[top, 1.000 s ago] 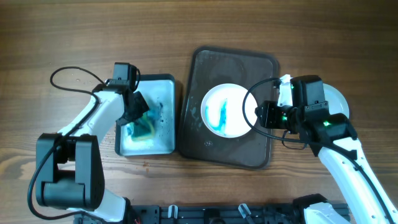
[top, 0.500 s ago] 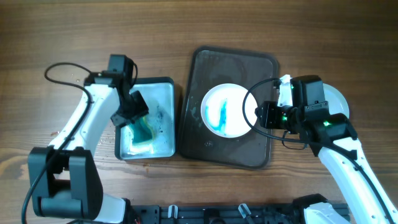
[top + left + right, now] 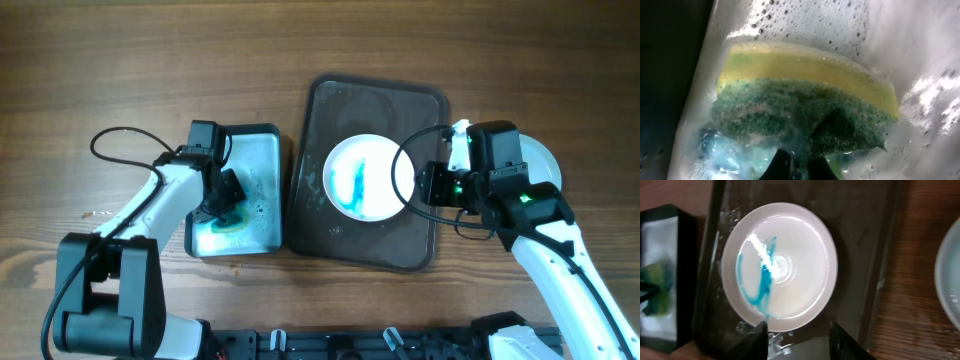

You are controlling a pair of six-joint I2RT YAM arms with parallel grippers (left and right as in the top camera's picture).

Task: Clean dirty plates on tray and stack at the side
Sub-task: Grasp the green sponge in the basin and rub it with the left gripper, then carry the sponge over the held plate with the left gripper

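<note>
My gripper will push wet blue suds over the plate's rim with the sponge (image 3: 805, 97) when I wipe, because blue-tinted, foamy water (image 3: 726, 156) soaks the sponge's green side.
A white plate (image 3: 360, 178) smeared with blue paint lies in the middle of the dark brown tray (image 3: 370, 100). My right gripper (image 3: 418, 185) hovers open at the plate's right rim; in the right wrist view its fingers (image 3: 760, 336) stand just short of the plate (image 3: 780, 265), holding nothing. A second white plate (image 3: 547, 155) lies on the table right of the tray, partly under the right arm. My left gripper (image 3: 226, 193) is down in the basin, shut on the yellow-and-green sponge (image 3: 805, 95).
The black-rimmed basin (image 3: 250, 128) with foamy, blue-tinted water sits left of the tray, almost touching it. A black cable (image 3: 120, 140) loops beside the left arm. Bare wood spans the far edge of the table, beyond the tray.
The left gripper opened and let the sponge drop in the basin, then moved back down onto it and shut. The right arm and the plates have not moved.
</note>
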